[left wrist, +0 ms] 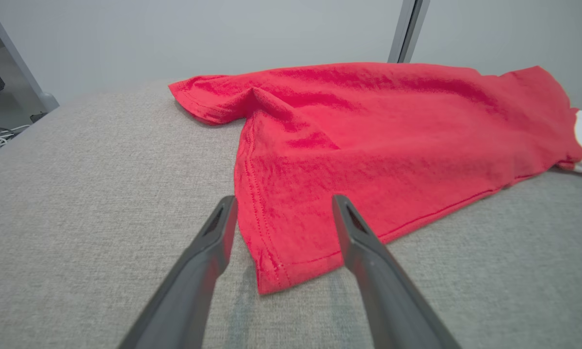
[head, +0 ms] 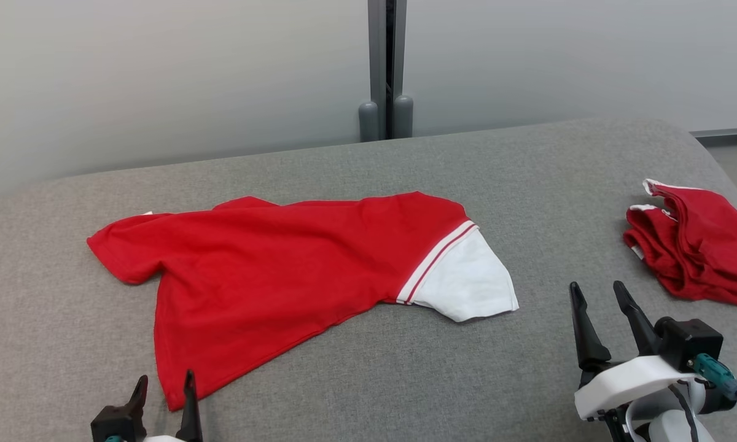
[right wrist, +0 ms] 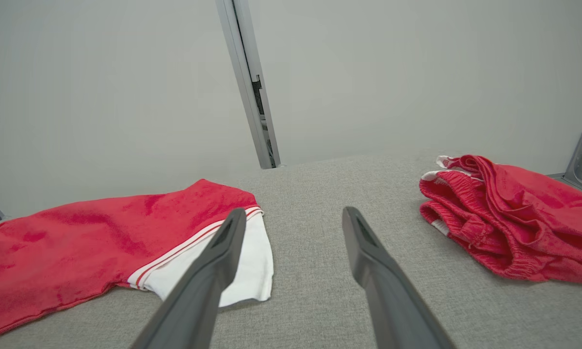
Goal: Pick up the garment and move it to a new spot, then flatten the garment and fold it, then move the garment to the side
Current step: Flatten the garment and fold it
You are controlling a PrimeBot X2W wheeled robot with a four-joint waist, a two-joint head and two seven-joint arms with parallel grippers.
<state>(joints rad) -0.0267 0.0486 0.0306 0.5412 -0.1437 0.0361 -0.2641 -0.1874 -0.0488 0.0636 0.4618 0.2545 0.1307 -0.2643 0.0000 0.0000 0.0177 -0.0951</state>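
A red flap (head: 245, 202) shows past the far edge of the garment (head: 270, 269), so I expect the garment to spread out wider from its hidden layers when I pick it up.
The garment (head: 282, 264), a red shirt with one white sleeve edged by a red stripe, lies spread out and slightly creased on the grey padded table (head: 368, 380). My left gripper (head: 164, 379) is open at the shirt's near corner. In the left wrist view that corner of the garment (left wrist: 368, 135) lies between and just beyond the fingers of the left gripper (left wrist: 284, 199), which hold nothing. My right gripper (head: 596, 286) is open and empty, right of the white sleeve (head: 467, 282). The right wrist view has the right gripper (right wrist: 295, 211) over bare table, the garment (right wrist: 77, 232) to its left.
A second red garment with white trim (head: 700, 252) lies bunched at the table's right edge, also in the right wrist view (right wrist: 514, 223). A grey wall and a metal post (head: 387, 67) stand behind the table's far edge.
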